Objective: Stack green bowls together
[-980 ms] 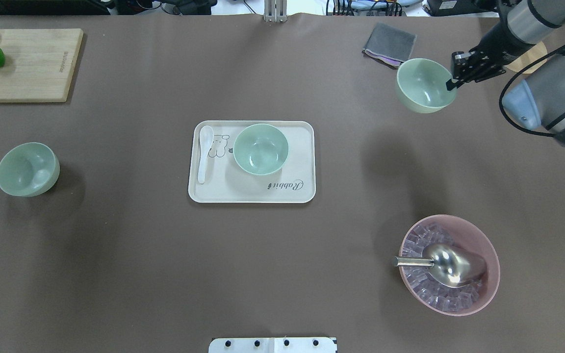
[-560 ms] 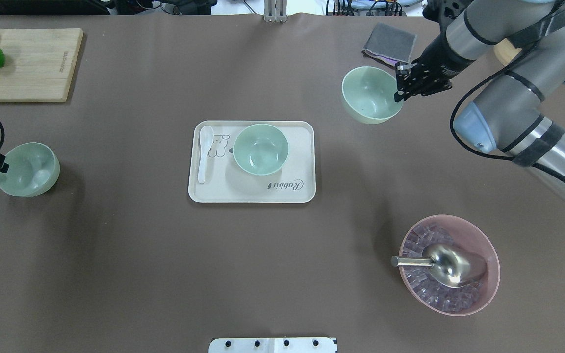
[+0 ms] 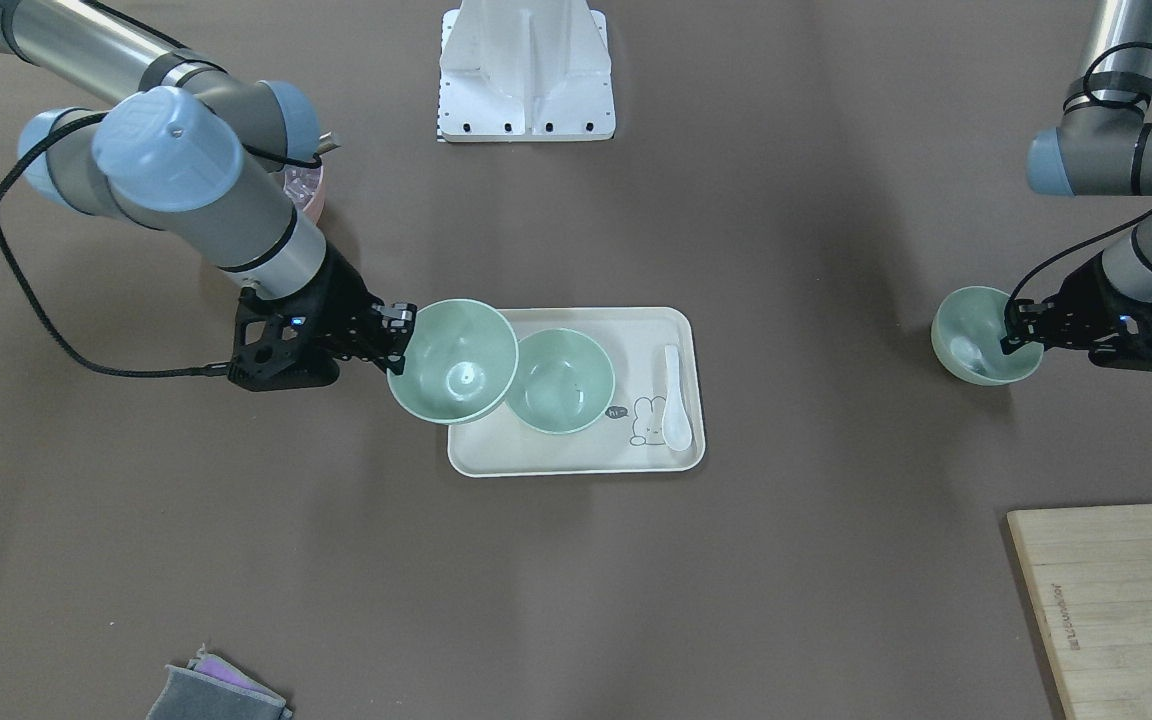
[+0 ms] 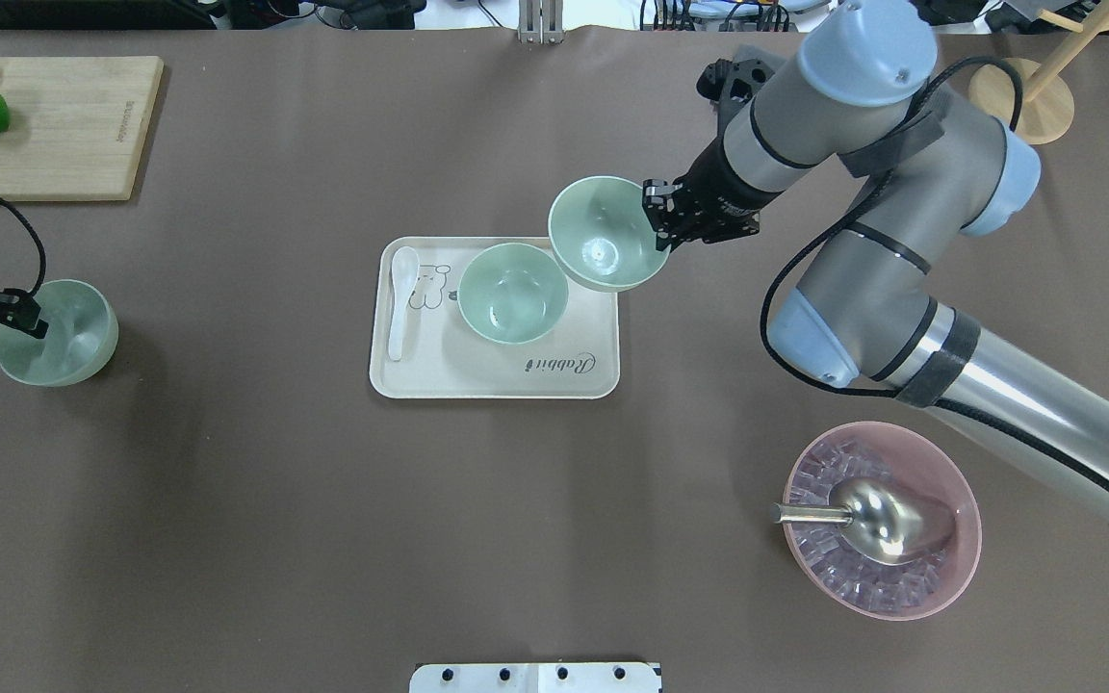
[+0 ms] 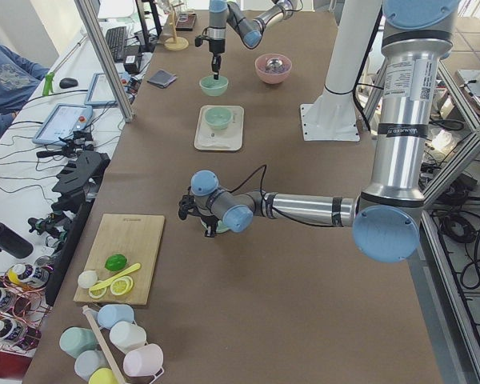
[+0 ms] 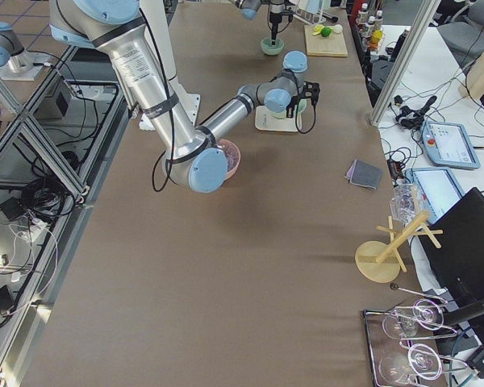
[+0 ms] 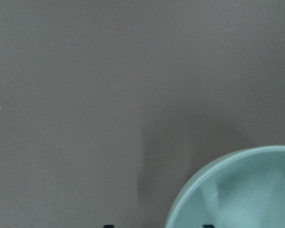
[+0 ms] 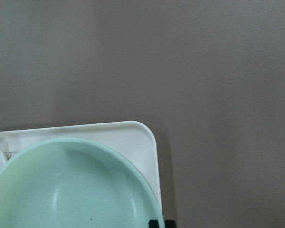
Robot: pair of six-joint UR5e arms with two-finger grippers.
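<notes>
The green bowl at my left gripper [image 3: 977,337] will sit deep inside the others when I lower it, because the green bowls have a flared shape [image 3: 561,380] in common.
Three pale green bowls show. One [image 4: 513,292] stands on the cream tray [image 4: 497,377]; it also shows in the front view [image 3: 564,380]. My right gripper [image 4: 657,227] is shut on the rim of a second bowl [image 4: 606,236] and holds it tilted above the tray's far right corner, next to the tray bowl [image 3: 453,360]. The third bowl [image 4: 59,334] stands on the table at the far left. My left gripper [image 4: 30,322] is open, with its fingers either side of that bowl's near-left rim [image 7: 237,190].
A white spoon [image 4: 402,300] lies on the tray's left side. A pink bowl [image 4: 949,500] with ice and a metal scoop stands at the near right. A wooden board [image 4: 64,125] with fruit is far left. A wooden stand [image 4: 1017,106] is far right.
My right gripper has carried its bowl leftward from the far right to over the tray's corner. My left gripper has come in from the left edge onto the left bowl's rim.
</notes>
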